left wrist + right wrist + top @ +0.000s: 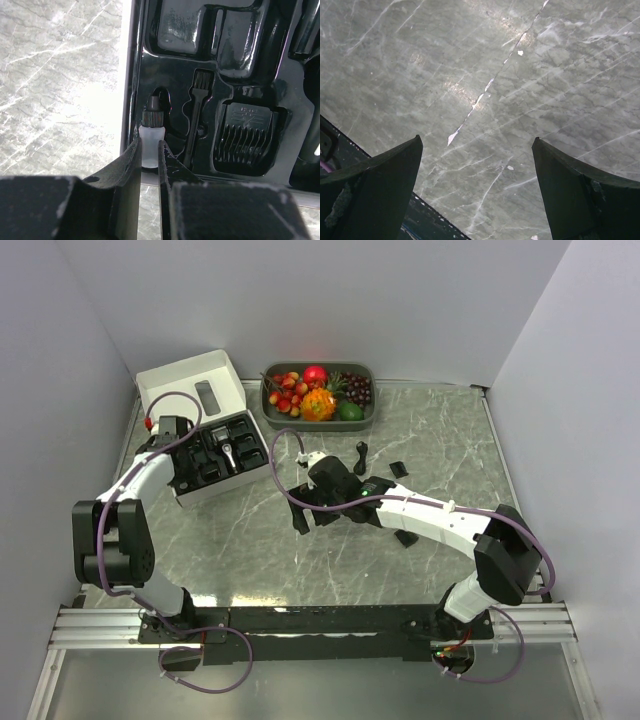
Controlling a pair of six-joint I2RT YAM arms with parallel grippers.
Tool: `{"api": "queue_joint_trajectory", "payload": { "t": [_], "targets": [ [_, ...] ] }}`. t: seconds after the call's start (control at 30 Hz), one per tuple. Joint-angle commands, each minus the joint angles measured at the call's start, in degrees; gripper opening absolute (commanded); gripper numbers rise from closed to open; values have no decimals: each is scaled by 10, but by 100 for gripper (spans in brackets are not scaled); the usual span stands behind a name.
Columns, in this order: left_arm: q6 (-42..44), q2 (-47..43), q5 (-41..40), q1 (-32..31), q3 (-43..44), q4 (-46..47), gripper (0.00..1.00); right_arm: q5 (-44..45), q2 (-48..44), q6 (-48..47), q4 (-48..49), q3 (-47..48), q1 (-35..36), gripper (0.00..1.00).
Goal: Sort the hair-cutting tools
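The bottle's black cap [153,111] is high and off-centre above its slot, so the robot's left gripper should open, close above the bottle and push the cap down.
A black moulded tray [240,430] sits in the white box at the back left. In the left wrist view its slots hold a comb guard [245,137], a small brush [195,112] and a small clear bottle with a black cap [150,137]. My left gripper [149,150] [188,472] is shut on that bottle at the tray's near edge. My right gripper [476,141] [308,518] is open and empty over bare marble, left of centre. Loose black parts lie on the table: a pear-shaped piece [361,452], a flat piece [398,469] and another [406,537] beside the right arm.
The box's white lid [190,385] lies open behind the tray. A grey tray of colourful fruit [362,420] stands at the back centre. White walls close in the table on three sides. The rail with the arm bases runs along the near edge.
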Motion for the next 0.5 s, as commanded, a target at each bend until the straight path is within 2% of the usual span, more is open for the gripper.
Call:
{"api": "queue_joint_trajectory", "payload": {
  "t": [0.0, 0.47],
  "targets": [
    [13, 1, -11, -1, -9, 19, 12, 7, -4, -4, 3, 21, 5, 100],
    [23, 31, -1, -1, -6, 20, 14, 9, -7, -5, 5, 19, 6, 100]
  ]
}}
